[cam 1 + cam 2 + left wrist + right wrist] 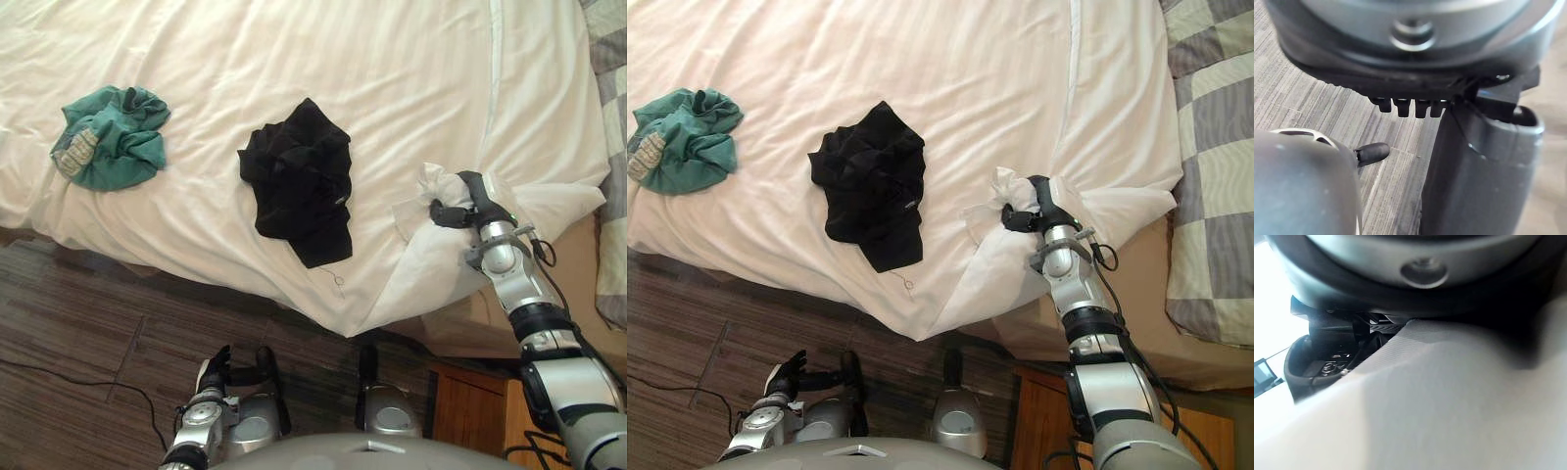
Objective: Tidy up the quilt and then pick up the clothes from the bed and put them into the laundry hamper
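Note:
The green garment (pixel 115 139) is lying with its folds gathered in a heap (pixel 125 119), so it will stay bunched up when the robot carries it to the laundry hamper.
A white quilt (pixel 392 98) covers the bed. On it lie a crumpled green garment (pixel 113 137) near the left edge and a black garment (pixel 299 181) in the middle. At the quilt's folded-back front right corner my right hand (pixel 465 201) is shut on a bunch of the white cloth, lifting it slightly off the mattress. The right wrist view has the quilt cloth (pixel 1449 396) pressed close against the hand. My left hand (pixel 220 377) hangs low over the floor, open and holding nothing.
A grey-and-white checked cover (pixel 1215 147) lies along the bed's right side. The tan mattress side (pixel 578 255) shows under the lifted corner. A wooden nightstand (pixel 470 411) stands at the lower right. Dark wood floor (pixel 78 313) runs along the bed's front edge.

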Controlling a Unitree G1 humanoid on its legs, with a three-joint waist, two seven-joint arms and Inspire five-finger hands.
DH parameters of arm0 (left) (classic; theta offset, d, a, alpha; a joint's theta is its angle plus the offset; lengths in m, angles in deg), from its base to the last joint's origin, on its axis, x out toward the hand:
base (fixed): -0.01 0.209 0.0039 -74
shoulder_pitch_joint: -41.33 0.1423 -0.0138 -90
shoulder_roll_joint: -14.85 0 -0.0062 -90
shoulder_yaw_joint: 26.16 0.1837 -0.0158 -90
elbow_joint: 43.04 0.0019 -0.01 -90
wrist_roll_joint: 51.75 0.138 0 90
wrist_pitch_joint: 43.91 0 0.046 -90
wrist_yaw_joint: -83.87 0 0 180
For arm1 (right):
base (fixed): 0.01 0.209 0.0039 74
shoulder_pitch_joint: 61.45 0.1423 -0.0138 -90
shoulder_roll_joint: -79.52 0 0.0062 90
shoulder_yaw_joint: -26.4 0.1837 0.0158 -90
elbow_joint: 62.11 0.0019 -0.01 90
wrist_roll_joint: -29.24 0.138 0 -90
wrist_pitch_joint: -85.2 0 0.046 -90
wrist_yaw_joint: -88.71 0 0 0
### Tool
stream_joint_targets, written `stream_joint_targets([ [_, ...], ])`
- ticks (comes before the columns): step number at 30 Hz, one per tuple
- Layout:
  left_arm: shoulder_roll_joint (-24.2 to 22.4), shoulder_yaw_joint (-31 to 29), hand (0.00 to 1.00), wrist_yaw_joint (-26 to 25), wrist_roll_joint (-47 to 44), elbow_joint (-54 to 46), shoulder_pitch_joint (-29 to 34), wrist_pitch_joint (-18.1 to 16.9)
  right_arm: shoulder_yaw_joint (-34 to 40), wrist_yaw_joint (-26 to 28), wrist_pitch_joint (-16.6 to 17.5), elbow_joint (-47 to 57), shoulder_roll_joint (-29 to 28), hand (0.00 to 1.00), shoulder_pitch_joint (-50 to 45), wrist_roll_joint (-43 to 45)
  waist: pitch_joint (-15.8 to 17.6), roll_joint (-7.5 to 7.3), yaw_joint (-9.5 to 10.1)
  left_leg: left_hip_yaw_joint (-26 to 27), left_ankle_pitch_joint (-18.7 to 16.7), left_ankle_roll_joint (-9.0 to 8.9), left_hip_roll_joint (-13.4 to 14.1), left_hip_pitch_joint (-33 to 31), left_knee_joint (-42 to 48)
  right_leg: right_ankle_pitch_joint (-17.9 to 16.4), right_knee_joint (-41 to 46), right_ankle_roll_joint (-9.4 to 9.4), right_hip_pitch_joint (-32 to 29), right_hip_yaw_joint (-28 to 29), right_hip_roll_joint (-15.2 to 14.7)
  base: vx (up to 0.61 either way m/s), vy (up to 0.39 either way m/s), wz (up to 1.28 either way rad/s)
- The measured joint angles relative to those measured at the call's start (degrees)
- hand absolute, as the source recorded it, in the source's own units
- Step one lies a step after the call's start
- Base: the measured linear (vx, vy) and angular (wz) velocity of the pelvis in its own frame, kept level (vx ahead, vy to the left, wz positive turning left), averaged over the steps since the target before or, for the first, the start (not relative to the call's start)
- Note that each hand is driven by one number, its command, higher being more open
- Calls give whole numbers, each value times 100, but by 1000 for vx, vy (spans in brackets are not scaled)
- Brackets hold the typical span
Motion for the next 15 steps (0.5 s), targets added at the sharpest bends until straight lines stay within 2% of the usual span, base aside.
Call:
stream_joint_targets([
  [2,0,-49,100,-4,5,2,-9,17,528,-155,-13,552,-328,0,-502,13,-3,-5,4,73,-37,-20,19,8,2,2,-46,-4,1,49,19,42,-10,-9],
  [8,-72,-188,100,-34,30,22,8,149,1252,-371,-5,1601,-997,0,-1613,273,-17,-47,-86,453,-114,-98,65,347,24,10,-57,-3,124,388,74,72,-14,-32],
  [9,-96,-190,100,-37,33,18,8,148,1422,-395,-4,1737,-1119,100,-1851,370,-28,-62,-96,523,-117,-104,82,423,25,10,-51,-3,152,463,91,54,-16,-26],
  [13,-94,-234,100,-54,56,48,25,153,1864,-426,7,1773,-1480,100,-2318,804,-202,-184,-262,755,-137,-132,148,534,28,10,-6,-3,119,638,161,20,-20,-29],
  [15,-101,-260,100,-53,64,109,38,168,2133,-435,11,1638,-1654,100,-2518,1257,-362,-235,-352,975,-205,-225,194,662,28,10,46,-3,87,819,216,-17,-3,-46],
])
